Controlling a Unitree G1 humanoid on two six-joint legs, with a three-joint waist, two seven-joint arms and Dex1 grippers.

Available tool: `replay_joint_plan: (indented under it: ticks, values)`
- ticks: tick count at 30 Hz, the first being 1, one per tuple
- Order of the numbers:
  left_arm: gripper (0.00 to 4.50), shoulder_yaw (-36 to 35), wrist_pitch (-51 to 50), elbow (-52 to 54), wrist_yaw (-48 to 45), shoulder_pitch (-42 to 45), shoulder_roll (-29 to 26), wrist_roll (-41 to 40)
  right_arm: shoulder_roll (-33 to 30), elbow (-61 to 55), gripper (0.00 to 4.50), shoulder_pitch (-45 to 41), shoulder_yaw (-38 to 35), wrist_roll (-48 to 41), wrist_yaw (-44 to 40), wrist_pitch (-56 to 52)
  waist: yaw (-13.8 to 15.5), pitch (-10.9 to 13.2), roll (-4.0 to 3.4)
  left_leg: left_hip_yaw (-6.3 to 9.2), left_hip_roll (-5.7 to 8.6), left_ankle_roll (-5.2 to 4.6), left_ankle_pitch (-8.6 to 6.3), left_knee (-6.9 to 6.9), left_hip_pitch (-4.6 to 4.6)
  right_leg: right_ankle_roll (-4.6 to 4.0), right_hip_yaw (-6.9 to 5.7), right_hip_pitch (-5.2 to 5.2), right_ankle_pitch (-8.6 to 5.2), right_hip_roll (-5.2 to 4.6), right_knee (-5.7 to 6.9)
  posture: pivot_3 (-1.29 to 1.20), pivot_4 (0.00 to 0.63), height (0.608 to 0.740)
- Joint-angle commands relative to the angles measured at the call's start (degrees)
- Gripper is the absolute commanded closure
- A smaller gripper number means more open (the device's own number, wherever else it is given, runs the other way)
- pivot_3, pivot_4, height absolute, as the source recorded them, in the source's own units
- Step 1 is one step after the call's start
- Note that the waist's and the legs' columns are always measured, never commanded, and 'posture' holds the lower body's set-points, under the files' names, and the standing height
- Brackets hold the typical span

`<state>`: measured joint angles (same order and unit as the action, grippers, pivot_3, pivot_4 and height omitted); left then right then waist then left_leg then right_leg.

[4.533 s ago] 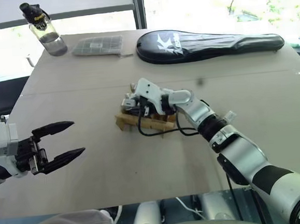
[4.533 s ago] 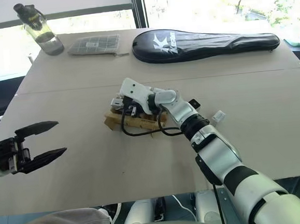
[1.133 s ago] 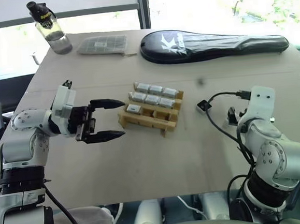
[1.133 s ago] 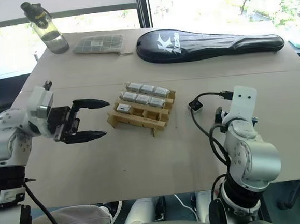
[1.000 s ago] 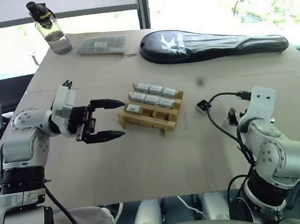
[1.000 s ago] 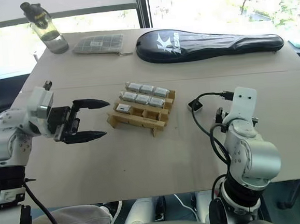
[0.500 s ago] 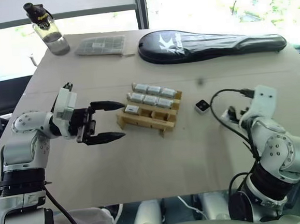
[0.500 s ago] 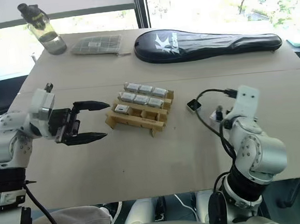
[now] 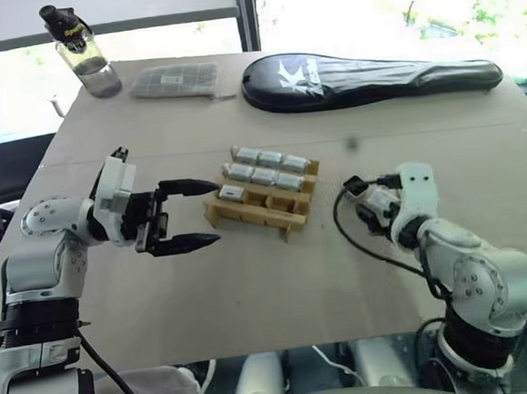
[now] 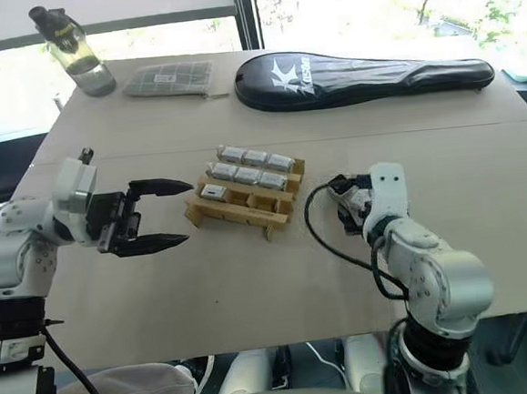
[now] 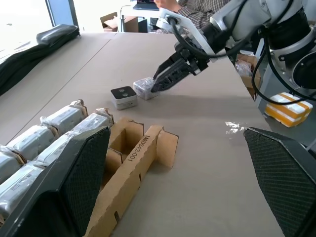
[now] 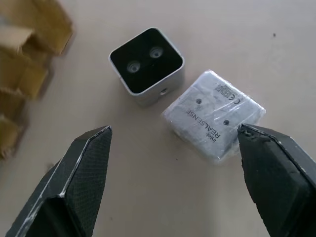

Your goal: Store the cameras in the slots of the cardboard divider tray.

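I expect the plastic-wrapped camera (image 11: 145, 88) to tip flat and rest across the cardboard when I lower it in, because the front row's empty slot (image 9: 256, 198) is narrow.
The cardboard divider tray (image 9: 283, 217) lies mid-table, with several wrapped silver cameras (image 9: 266, 174) in its back two rows and one (image 9: 231, 192) in the front row's left slot. Two loose cameras lie right of the tray: one with a black face (image 12: 146, 59) and one in clear wrap (image 12: 213, 121). My right gripper (image 12: 174, 131) hangs open just above them, its fingers (image 12: 84, 173) spread wide, nothing held. My left gripper (image 9: 212, 214) stands open just left of the tray, pointing at it, its upper fingertip near the tray's corner.
At the table's far edge stand a water bottle (image 9: 78, 49), a grey-green gridded pouch (image 9: 177, 79) and a long black racket case (image 9: 372, 72). My right arm's black cable (image 9: 349, 236) loops over the table right of the tray.
My right arm has swung left and tipped its gripper down over the two loose cameras. The left gripper, which came in beside the tray earlier, has held still over the last second.
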<state>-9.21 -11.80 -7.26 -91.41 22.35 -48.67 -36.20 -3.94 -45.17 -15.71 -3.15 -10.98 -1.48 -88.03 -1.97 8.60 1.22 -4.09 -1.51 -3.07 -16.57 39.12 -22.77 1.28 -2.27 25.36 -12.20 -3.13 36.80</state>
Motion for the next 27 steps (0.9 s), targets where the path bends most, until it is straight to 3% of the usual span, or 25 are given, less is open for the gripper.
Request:
replay_joint_plan:
  ticks: [1,7,10,15,16,21,27]
  values:
    - [0.0,-1.65,0.66,1.47,0.21,0.25,0.03,-0.63,-8.41,-0.79,0.48,3.48,4.61,-0.14,-4.13,8.7,0.0,0.01,0.0,-0.01,0.01,0.0,0.0,0.01,0.0,0.01,0.02,0.0,0.0,0.0,-0.01,0.0,0.15,0.74]
    - [0.0,-1.68,0.78,1.59,0.37,0.11,0.18,-0.55,-20.1,0.72,0.48,6.78,2.8,-2.3,-14.5,21.64,-0.01,-0.03,0.08,-0.02,-0.01,-0.01,0.0,0.01,0.03,0.02,0.04,0.0,-0.01,0.05,0.0,0.0,0.15,0.74]
    - [0.0,-1.8,0.8,1.84,0.61,-0.14,0.31,-0.61,-22.0,3.56,0.48,6.63,-0.52,-7.75,-22.48,27.01,0.1,-0.01,0.08,0.0,-0.02,-0.02,-0.01,0.04,0.04,0.02,0.03,-0.02,-0.01,0.06,0.0,0.0,0.15,0.74]
    - [0.0,-1.73,0.81,1.94,1.0,0.15,0.47,-0.57,-27.57,14.2,0.48,6.71,-1.2,-9.49,-32.56,38.52,0.46,-0.01,0.08,-0.01,-0.01,-0.06,-0.03,0.06,0.03,0.02,0.04,-0.04,0.0,0.05,-0.02,0.0,0.15,0.74]
    - [0.0,-1.82,0.73,2.05,1.0,0.13,0.35,-0.64,-29.02,17.29,0.23,6.26,-1.12,-9.13,-34.89,41.86,0.64,0.0,0.08,-0.01,-0.01,-0.08,-0.04,0.07,0.03,0.02,0.04,-0.05,0.0,0.05,-0.03,0.0,0.15,0.74]
    - [0.0,-2.56,0.34,2.54,0.95,-0.31,-0.5,-0.89,-36.23,30.7,0.23,1.82,-0.12,-6.99,-43.07,51.56,1.25,0.02,0.06,-0.05,0.0,-0.1,-0.05,0.09,0.03,0.02,0.06,-0.05,0.0,0.04,-0.03,0.0,0.15,0.74]
    - [0.0,-4.17,-0.38,4.79,1.87,-2.78,-0.65,-1.11,-37.79,41.5,0.23,-5.43,3.15,-7.34,-49.8,54.72,1.22,0.02,0.06,-0.03,-0.05,-0.04,-0.02,0.08,0.06,0.01,0.05,-0.05,0.0,0.09,-0.01,0.0,0.15,0.74]
